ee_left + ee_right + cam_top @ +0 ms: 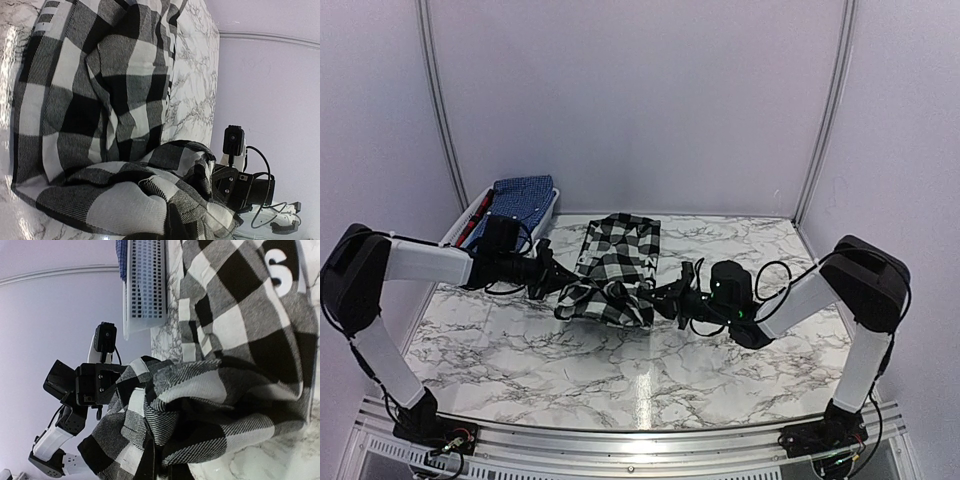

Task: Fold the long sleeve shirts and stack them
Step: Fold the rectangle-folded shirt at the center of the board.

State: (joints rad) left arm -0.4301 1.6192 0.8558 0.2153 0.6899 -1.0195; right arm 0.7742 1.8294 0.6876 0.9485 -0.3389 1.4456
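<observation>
Both my grippers are holding the hem's ends (568, 303), and the shirt's body (620, 257) is clear ahead. My left gripper should now lay the hem over the shirt's body and let go there.
The black-and-white checked shirt (617, 262) lies in the middle of the marble table, its near hem bunched and lifted. My left gripper (558, 281) is shut on the hem's left end and my right gripper (666, 297) on its right end. The two face each other across the raised fold. In the left wrist view the checked cloth (100, 120) fills the left and lower part of the frame and partly covers my own fingers. In the right wrist view the cloth (235, 365) leaves my fingers, the basket and the wall in sight. A blue fine-print shirt (524, 196) lies in the basket at the back left.
The white slotted basket (546, 221) stands at the table's back left corner with a red item (475, 218) along its left side; it also shows in the right wrist view (145, 285). White walls close off the back and sides.
</observation>
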